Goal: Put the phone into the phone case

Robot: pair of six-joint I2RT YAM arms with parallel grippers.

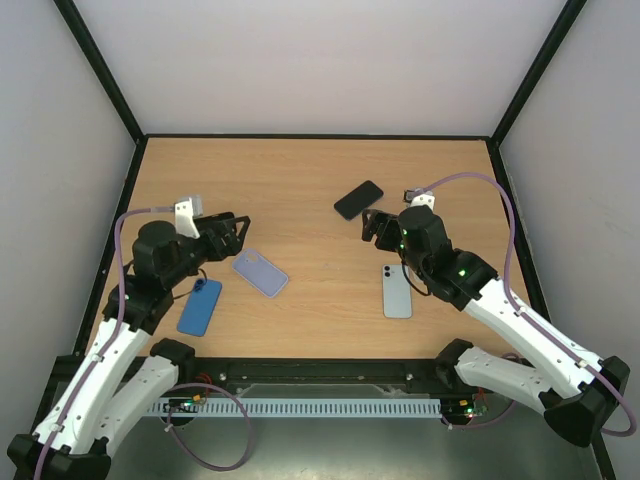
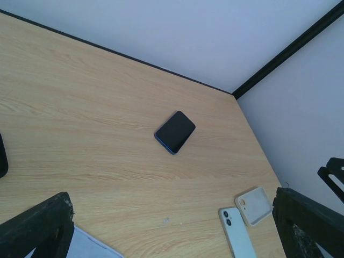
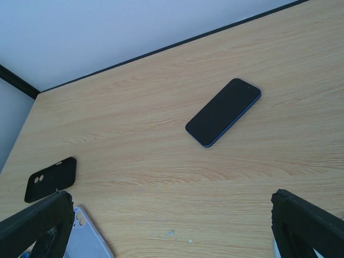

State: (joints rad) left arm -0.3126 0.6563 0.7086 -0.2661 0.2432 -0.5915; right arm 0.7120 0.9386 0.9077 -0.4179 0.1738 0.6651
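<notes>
The white phone is far away from my left gripper, so next my right gripper moves back, grips the phone's sides and passes the phone over.
A dark phone with blue edges lies screen up at mid-table, also seen as the dark phone and the dark phone. A white phone lies back up near the right arm. A lavender case and a blue phone lie by the left arm. A beige case lies beside the white phone. A black case lies left of the lavender case. My left gripper and right gripper hover open above the table, holding nothing.
The wooden table is bounded by a black frame and white walls at the back and sides. The black rail with the arm bases runs along the near edge.
</notes>
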